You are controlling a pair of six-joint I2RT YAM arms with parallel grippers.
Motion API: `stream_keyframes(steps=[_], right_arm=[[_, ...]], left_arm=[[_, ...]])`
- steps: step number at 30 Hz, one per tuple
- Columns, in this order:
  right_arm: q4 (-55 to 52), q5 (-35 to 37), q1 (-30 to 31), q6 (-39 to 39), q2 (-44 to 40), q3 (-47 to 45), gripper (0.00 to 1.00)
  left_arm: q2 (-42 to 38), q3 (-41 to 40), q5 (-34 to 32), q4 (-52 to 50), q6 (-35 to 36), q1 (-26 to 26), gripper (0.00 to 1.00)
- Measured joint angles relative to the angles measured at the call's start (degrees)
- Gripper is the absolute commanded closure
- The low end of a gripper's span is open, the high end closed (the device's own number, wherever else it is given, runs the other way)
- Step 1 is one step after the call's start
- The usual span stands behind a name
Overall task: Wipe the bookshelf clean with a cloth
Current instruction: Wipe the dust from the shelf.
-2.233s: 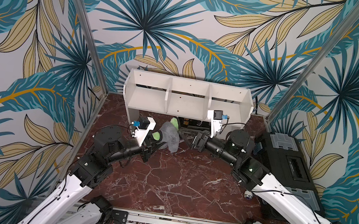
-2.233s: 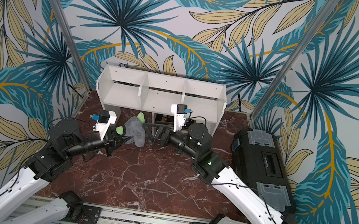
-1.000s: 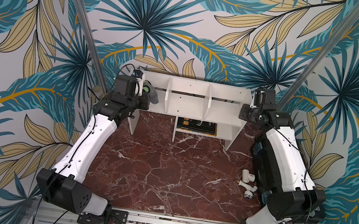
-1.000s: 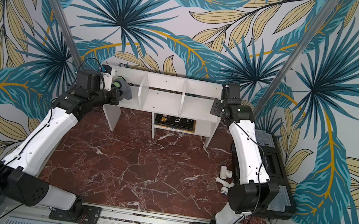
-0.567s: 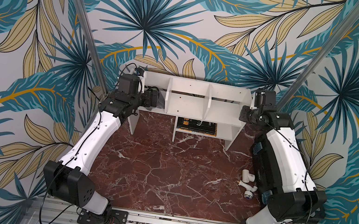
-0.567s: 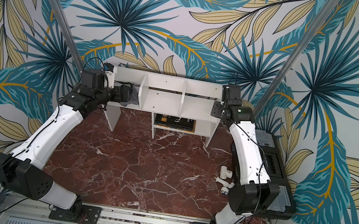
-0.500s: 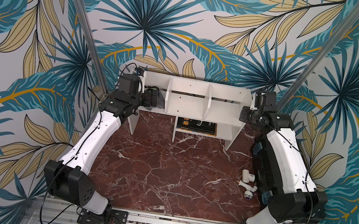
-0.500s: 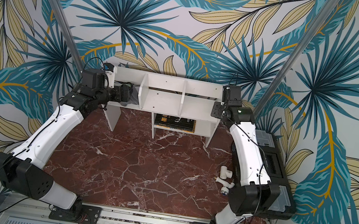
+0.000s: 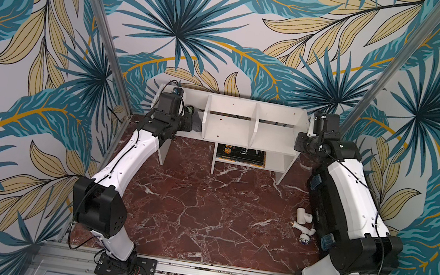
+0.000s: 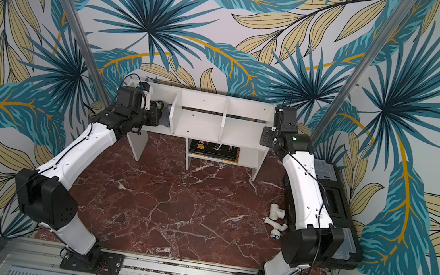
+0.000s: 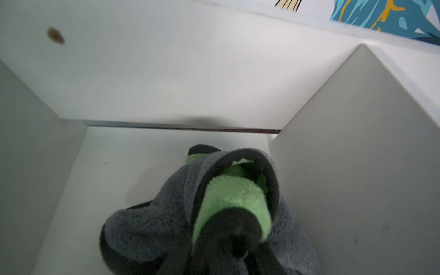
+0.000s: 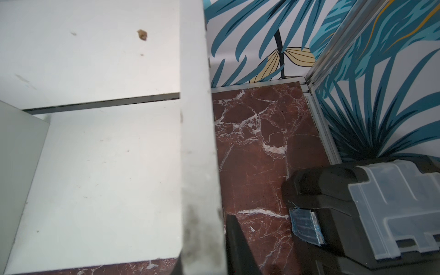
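The cloth in the robot's left gripper is against the bookshelf's divider, so the robot should wipe the cloth back over the bottom of the bookshelf section toward the outer end panel (image 11: 22, 174).
The white bookshelf (image 9: 230, 122) (image 10: 200, 123) stands against the back wall. My left gripper (image 9: 190, 113) (image 10: 157, 110) reaches into its left upper compartment, shut on the bunched grey and lime-green cloth (image 11: 147, 221). The cloth (image 10: 165, 119) rests on the compartment floor beside the divider (image 11: 357, 166). In the left wrist view the left gripper's (image 11: 228, 228) dark fingertips pinch the cloth. My right gripper (image 9: 302, 140) (image 10: 266, 138) (image 12: 204, 257) is at the shelf's right end, shut on the end panel (image 12: 197, 142), with one dark finger (image 12: 235, 245) outside it.
A black toolbox (image 10: 331, 198) (image 12: 381, 214) lies along the right wall under my right arm. White pipe fittings (image 9: 303, 220) lie on the marble floor beside it. A dark flat thing with yellow markings lies in the left part of the lower cubby. Metal posts and patterned walls close in both sides.
Both arms moved to the shelf. The left gripper carried the cloth into the left compartment and pushed further in over the last second. The right gripper stays at the end panel.
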Motion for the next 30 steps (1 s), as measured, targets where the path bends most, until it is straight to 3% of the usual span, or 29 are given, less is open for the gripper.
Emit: stream_keyframes(steps=[7, 13, 22, 26, 30], right_arm=[[0.9, -1.0, -0.1, -1.7, -0.7, -1.1, 0.99], [1.2, -2.0, -0.2, -2.8, -0.9, -1.3, 1.00], [0.7, -4.7, -1.4, -4.3, -0.6, -0.6, 1.00], [0.6, -6.2, -2.2, -5.2, -0.6, -0.6, 1.00], [-0.3, -8.2, -3.3, -6.2, -0.1, 0.5, 1.00]], left_arm=[[6.3, 8.4, -5.3, -2.1, 0.5, 1.0, 0.99], [5.8, 7.4, -5.5, -2.3, 0.4, 0.4, 1.00], [-6.1, -7.9, -9.2, 1.8, 0.5, -5.8, 1.00], [-3.5, -4.0, -9.4, 0.3, 0.7, -5.6, 1.00], [3.6, 5.3, -9.4, -1.9, 0.9, -4.4, 1.00]])
